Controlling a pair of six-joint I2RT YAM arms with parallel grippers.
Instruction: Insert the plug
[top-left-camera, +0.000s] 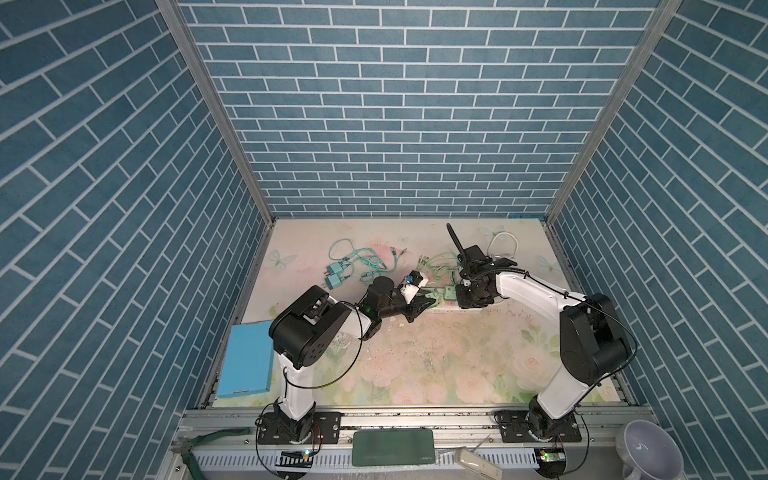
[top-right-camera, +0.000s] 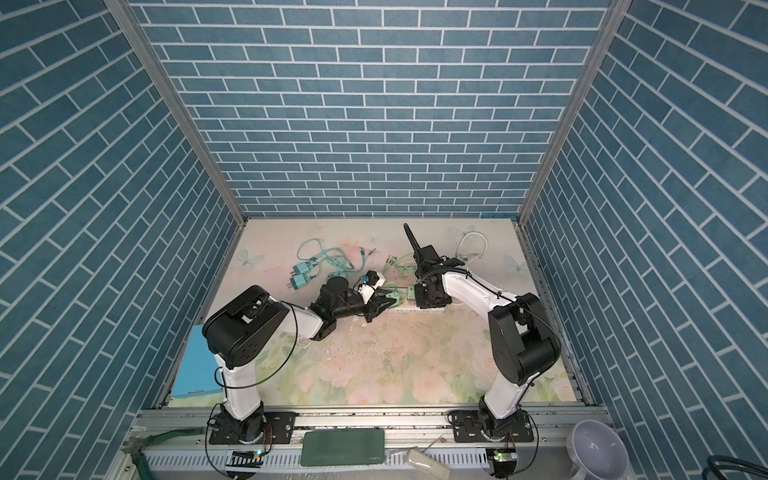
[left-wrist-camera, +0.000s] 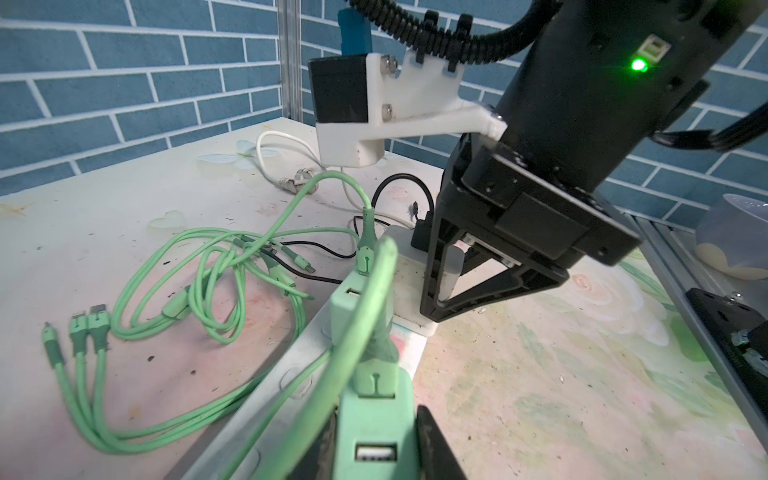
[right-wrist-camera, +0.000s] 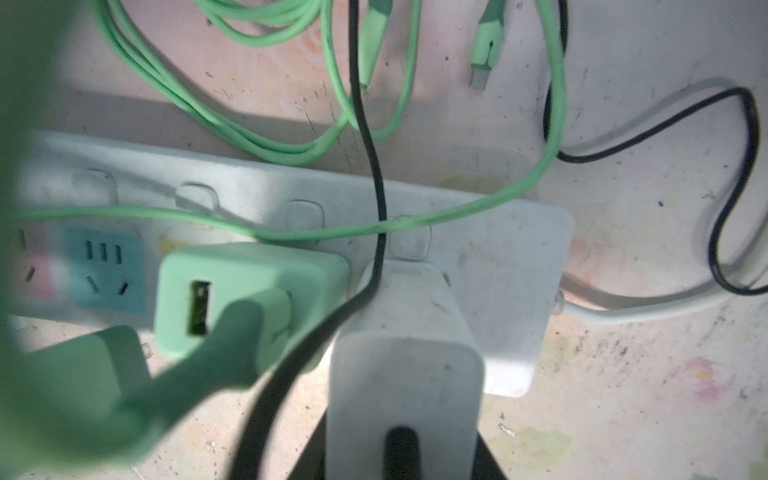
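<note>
The power strip slants away (left-wrist-camera: 276, 416) from the green plug in my left gripper. Next, I move that green plug back while I pull the power strip straight by the white plug (right-wrist-camera: 405, 360).
A white power strip (top-left-camera: 446, 308) (top-right-camera: 397, 309) lies mid-table, seen close in the right wrist view (right-wrist-camera: 519, 257). My left gripper (top-left-camera: 428, 300) (left-wrist-camera: 374, 453) is shut on a green plug (left-wrist-camera: 374, 424) held low over the strip's left part. A second green plug (right-wrist-camera: 249, 299) (left-wrist-camera: 353, 307) sits in a middle socket. My right gripper (top-left-camera: 469, 296) (right-wrist-camera: 403, 461) is shut on a white plug (right-wrist-camera: 403, 374) (left-wrist-camera: 451, 270) with a black cable. That plug stands upright on the strip's right end. Whether its pins are fully in is hidden.
Green cables (top-left-camera: 440, 266) and a white cable (top-left-camera: 503, 245) lie behind the strip. Teal chargers with cables (top-left-camera: 336, 274) sit at the back left. A blue box (top-left-camera: 247, 361) rests by the left wall. A mug (top-left-camera: 648, 449) stands outside the front right corner.
</note>
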